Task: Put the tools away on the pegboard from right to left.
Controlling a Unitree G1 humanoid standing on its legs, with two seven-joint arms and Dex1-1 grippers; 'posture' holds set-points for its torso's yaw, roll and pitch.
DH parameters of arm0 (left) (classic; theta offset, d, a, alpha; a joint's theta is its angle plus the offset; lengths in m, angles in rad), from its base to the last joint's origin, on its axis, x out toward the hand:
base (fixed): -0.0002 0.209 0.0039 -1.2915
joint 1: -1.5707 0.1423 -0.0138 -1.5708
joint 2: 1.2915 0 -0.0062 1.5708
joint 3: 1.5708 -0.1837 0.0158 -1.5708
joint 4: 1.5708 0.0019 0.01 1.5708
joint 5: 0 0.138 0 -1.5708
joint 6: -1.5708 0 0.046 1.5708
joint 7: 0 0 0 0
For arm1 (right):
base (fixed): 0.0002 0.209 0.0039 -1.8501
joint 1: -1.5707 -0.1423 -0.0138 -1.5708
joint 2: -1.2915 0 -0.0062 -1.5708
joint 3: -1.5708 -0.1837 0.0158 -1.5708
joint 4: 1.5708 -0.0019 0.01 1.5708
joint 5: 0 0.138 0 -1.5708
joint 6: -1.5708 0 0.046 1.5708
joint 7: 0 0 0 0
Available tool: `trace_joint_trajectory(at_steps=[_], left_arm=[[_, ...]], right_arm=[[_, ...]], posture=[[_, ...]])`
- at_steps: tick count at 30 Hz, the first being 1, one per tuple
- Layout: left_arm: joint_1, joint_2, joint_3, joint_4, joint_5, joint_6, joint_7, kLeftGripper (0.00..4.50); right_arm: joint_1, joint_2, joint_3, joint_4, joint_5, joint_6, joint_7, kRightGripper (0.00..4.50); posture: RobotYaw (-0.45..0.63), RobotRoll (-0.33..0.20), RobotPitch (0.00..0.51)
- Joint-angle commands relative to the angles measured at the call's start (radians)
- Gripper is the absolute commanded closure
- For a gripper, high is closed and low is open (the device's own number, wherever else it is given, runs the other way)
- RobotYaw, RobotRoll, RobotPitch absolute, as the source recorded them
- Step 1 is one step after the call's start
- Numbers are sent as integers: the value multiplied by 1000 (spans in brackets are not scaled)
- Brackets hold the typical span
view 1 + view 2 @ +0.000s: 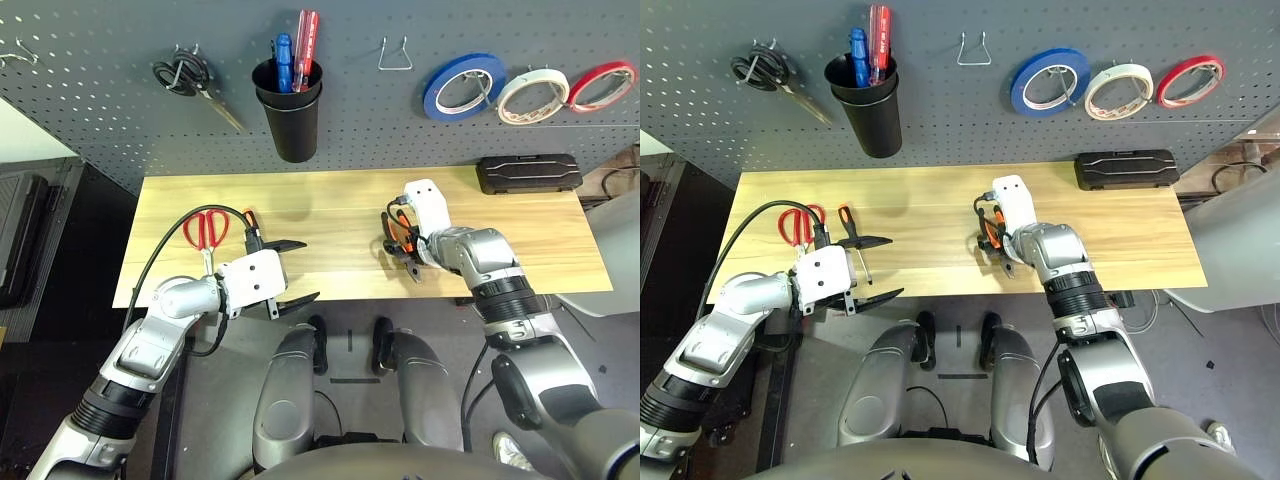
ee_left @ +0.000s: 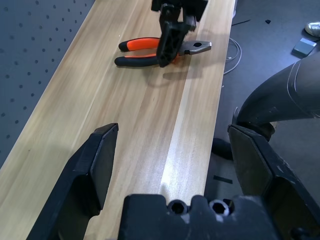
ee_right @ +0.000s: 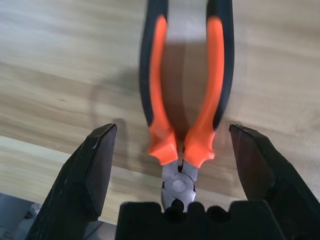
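The pliers' orange grips spread wider than the pliers' jaws, so the pliers should catch in the wire hook with their handles up when the robot lowers them jaws first.
Orange-and-black pliers lie on the wooden table, right of centre. My right gripper hangs open right over them, one finger on each side and neither touching. Near the table's left end my left gripper is open and holds nothing, its fingers pointing right. Just behind it lie the red-handled scissors and the slim screwdriver. A white tape roll hangs on the pegboard, between a blue roll and a red roll.
On the pegboard hang black-handled scissors, a black cup holding a blue and a red screwdriver, and a bare wire hook. A black case lies at the table's back right corner.
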Motion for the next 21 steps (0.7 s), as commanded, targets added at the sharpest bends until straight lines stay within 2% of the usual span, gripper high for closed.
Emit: trace_joint_trajectory(at_steps=[1, 14, 18, 19, 21], left_arm=[[23, -4, -20, -25, 9, 12, -2, 0], [39, -6, -22, -58, 9, 37, 5, 0], [42, -4, -21, -57, 8, 38, 4, 0], [43, -4, -21, -58, 8, 39, 5, 0], [43, -5, -20, -58, 9, 40, 6, 0]], right_arm=[[1, 11, -7, 64, -8, -16, -13, 17], [-103, 22, -16, 314, -24, -139, -11, 17], [-103, 28, -11, 305, -28, -114, -9, 1356], [-99, 29, -10, 298, -29, -109, -9, 1539], [-92, 30, -10, 285, -31, -102, -8, 1539]], posture=[[167, 0, 361], [180, 0, 379], [183, 0, 378], [183, 0, 378], [184, 0, 378]])
